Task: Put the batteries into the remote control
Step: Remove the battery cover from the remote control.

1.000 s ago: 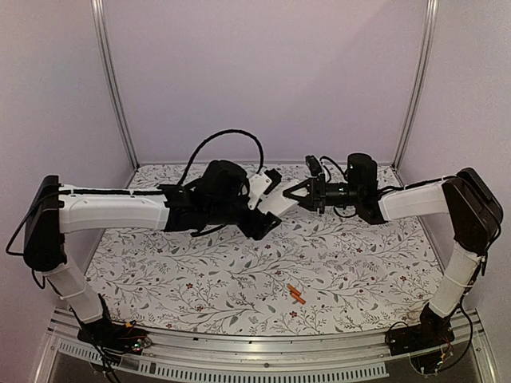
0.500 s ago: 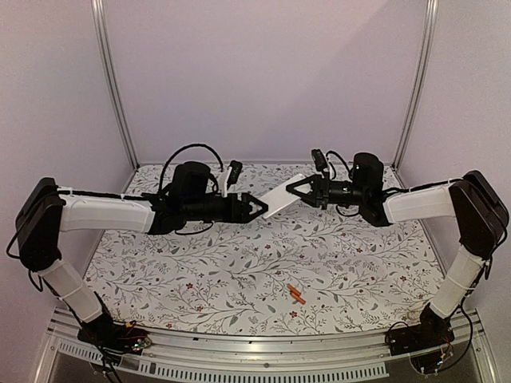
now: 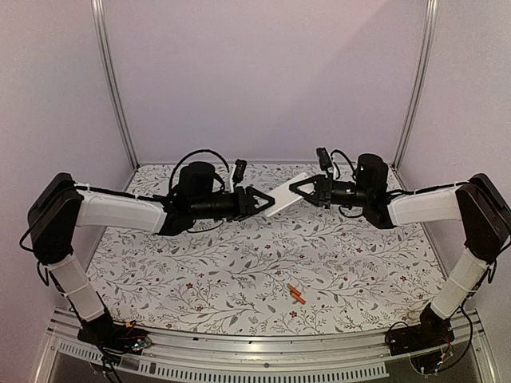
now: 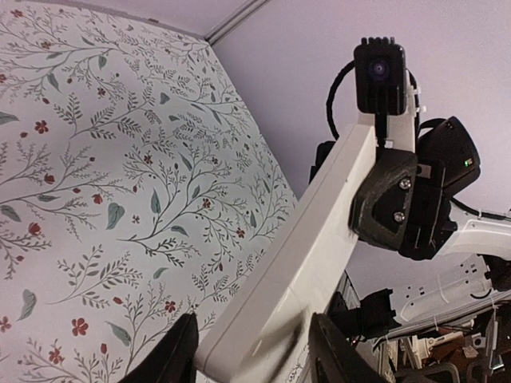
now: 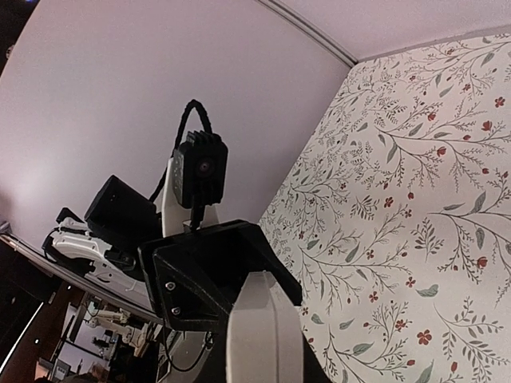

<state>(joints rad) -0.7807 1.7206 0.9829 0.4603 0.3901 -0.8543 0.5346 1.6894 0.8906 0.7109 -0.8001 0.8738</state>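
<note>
The remote control's whole end is between my left gripper's fingers with its cover still on. Next, I close them on the cover alone and pull it off.
The white remote control hangs in the air over the back of the table, tilted and held only at its upper right end, by my right gripper. My left gripper is open around its lower left end, and the left wrist view shows the remote between my fingers. My right gripper is shut on its upper right end; it also shows in the left wrist view. In the right wrist view the remote runs up to the left gripper. Two orange batteries lie together on the table near the front.
The floral tablecloth covers the table. Pale walls and metal corner posts close the back and sides. A metal rail runs along the near edge by the arm bases.
The left arm turned its gripper and drew back a little to the left; the right gripper already held the remote's far end. Both grippers and the remote then drifted slightly right. The batteries stayed put.
</note>
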